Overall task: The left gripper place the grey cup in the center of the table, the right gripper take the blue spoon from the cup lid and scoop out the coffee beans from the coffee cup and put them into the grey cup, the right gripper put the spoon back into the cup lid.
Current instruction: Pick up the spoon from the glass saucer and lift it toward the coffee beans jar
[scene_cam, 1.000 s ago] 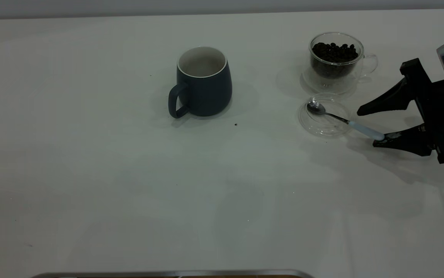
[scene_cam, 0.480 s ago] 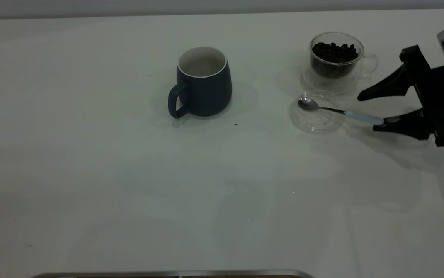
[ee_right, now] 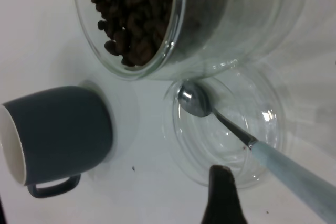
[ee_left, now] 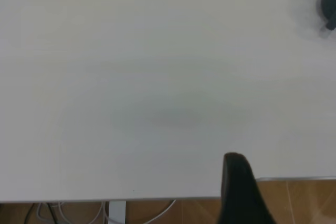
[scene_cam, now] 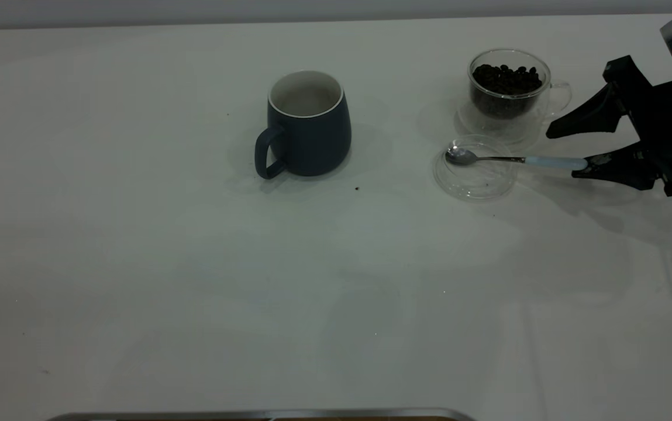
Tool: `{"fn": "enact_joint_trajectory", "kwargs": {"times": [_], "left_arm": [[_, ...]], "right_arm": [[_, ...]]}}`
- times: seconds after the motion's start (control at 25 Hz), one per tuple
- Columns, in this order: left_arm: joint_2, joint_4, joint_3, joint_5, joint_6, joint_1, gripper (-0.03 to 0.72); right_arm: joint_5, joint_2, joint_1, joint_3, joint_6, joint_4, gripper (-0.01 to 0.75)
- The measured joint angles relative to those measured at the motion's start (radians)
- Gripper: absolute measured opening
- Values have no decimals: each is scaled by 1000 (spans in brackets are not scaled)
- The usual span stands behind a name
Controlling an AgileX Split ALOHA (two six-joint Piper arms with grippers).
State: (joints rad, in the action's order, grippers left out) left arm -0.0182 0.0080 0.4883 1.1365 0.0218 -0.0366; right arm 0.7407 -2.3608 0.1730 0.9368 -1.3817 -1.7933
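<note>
The spoon [scene_cam: 523, 160] will lift only a small heap when I scoop, because the blue spoon's bowl [scene_cam: 460, 155] is just a few coffee beans wide.
The grey cup [scene_cam: 307, 126] stands upright near the table's middle, handle toward the front left; it also shows in the right wrist view [ee_right: 63, 129]. The glass coffee cup [scene_cam: 508, 90] full of beans stands at the back right. The clear cup lid [scene_cam: 475, 169] lies in front of it, with the bowl of the blue-handled spoon [scene_cam: 523, 159] resting in it. My right gripper [scene_cam: 567, 151] is open to the right of the lid; the spoon's handle end touches its nearer finger [scene_cam: 605, 165]. My left gripper [ee_left: 236, 182] is out of the exterior view, over the table's edge.
A small dark speck [scene_cam: 357, 188] lies on the white table [scene_cam: 195, 263] in front of the grey cup. A metal edge [scene_cam: 254, 414] runs along the near border. The right wrist view shows the lid [ee_right: 226, 129] close beside the coffee cup [ee_right: 157, 19].
My right gripper moved toward the back of the table. The spoon's handle swung with it, now pointing straight right, and the lid slid a little left.
</note>
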Motion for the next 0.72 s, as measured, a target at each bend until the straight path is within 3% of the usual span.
{"fn": "enact_joint_trajectory", "kwargs": {"times": [0.36, 0.72], "left_arm": [[0, 0, 0, 0, 0, 0, 497], [0, 0, 0, 0, -1, 0, 497]], "right_arm": [[7, -68, 0, 8, -82, 0, 557], [92, -81, 0, 41, -111, 0, 557]]}}
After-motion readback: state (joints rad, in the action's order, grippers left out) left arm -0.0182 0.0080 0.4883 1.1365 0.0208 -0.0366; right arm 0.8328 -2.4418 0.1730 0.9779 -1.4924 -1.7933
